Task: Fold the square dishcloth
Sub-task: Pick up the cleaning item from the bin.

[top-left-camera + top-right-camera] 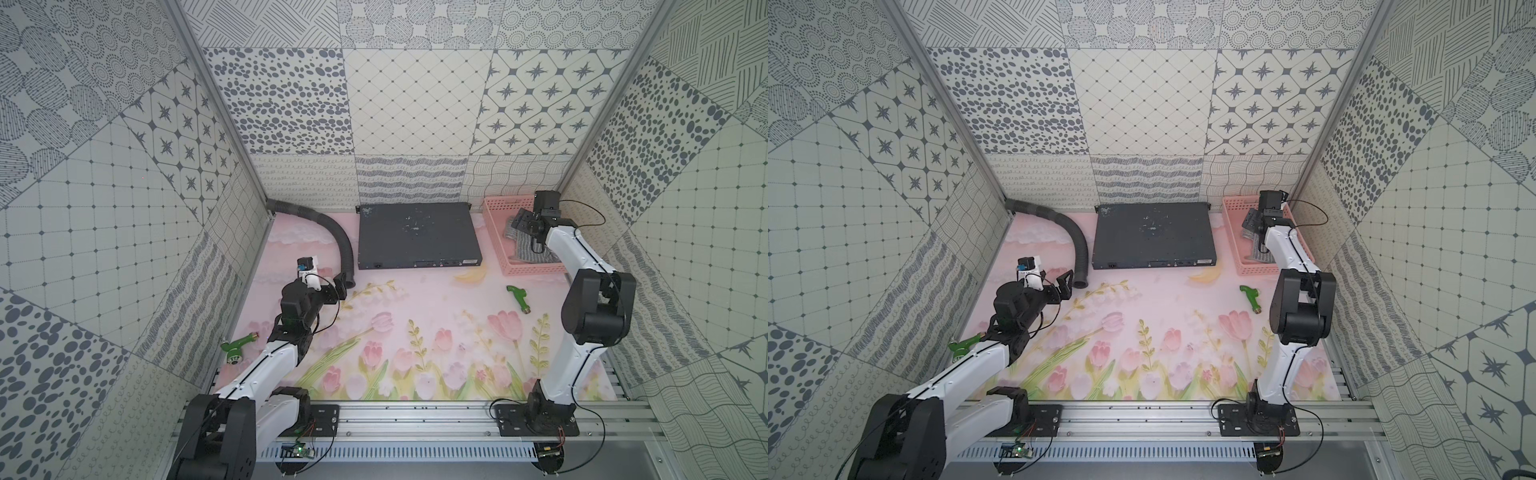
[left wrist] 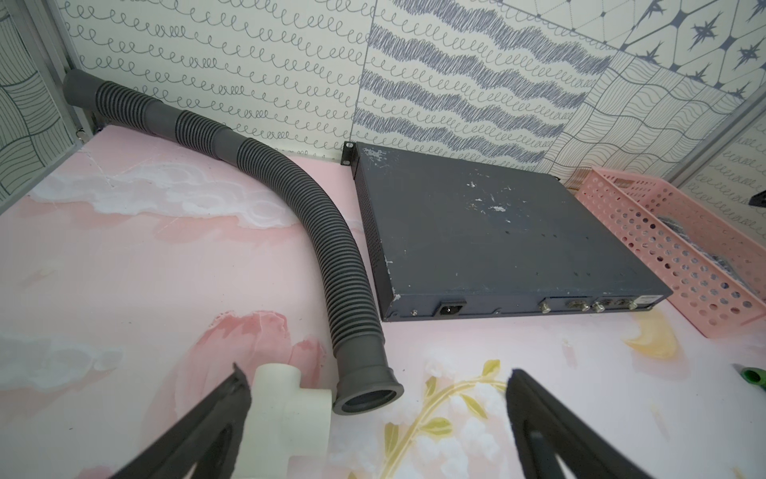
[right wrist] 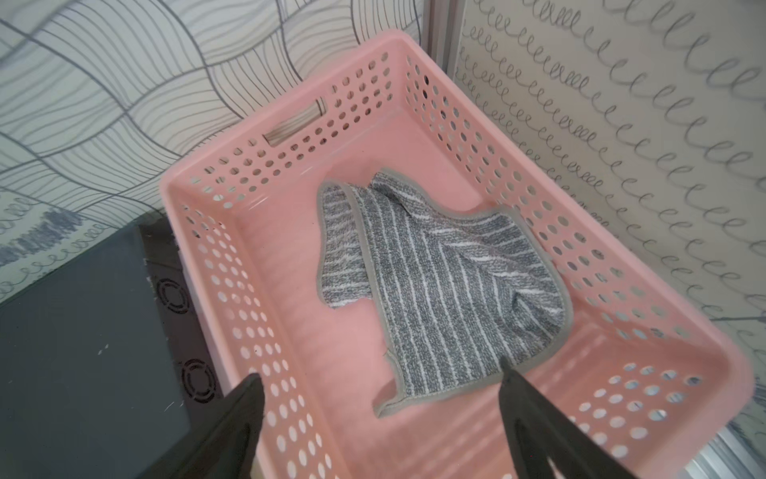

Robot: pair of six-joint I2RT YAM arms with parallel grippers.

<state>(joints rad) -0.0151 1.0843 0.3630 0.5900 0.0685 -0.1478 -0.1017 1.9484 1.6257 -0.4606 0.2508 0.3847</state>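
Note:
The square dishcloth lies low and has only shallow creases [image 3: 471,239], so I expect the pink basket [image 3: 279,231] will be empty when I lift the dishcloth out.
The square dishcloth [image 3: 447,282], grey with thin light stripes and a grey hem, lies crumpled inside the pink basket [image 3: 232,290] at the back right of the table. In both top views part of the dishcloth [image 1: 536,254] [image 1: 1260,254] shows under the right arm. My right gripper [image 3: 379,373] [image 1: 518,222] hangs open above the basket, apart from the cloth. One finger is over the basket's side wall, the other over the cloth's near hem. My left gripper [image 2: 375,371] [image 1: 340,286] is open and empty at the left, well above the table.
A grey ribbed hose [image 2: 331,249] [image 1: 332,232] curves from the back left corner, its mouth just ahead of the left gripper. A white T fitting [image 2: 286,410] lies beside one left finger. A dark flat box [image 1: 415,232] fills the back middle. Two green fittings [image 1: 517,297] [image 1: 237,347] lie on the mat.

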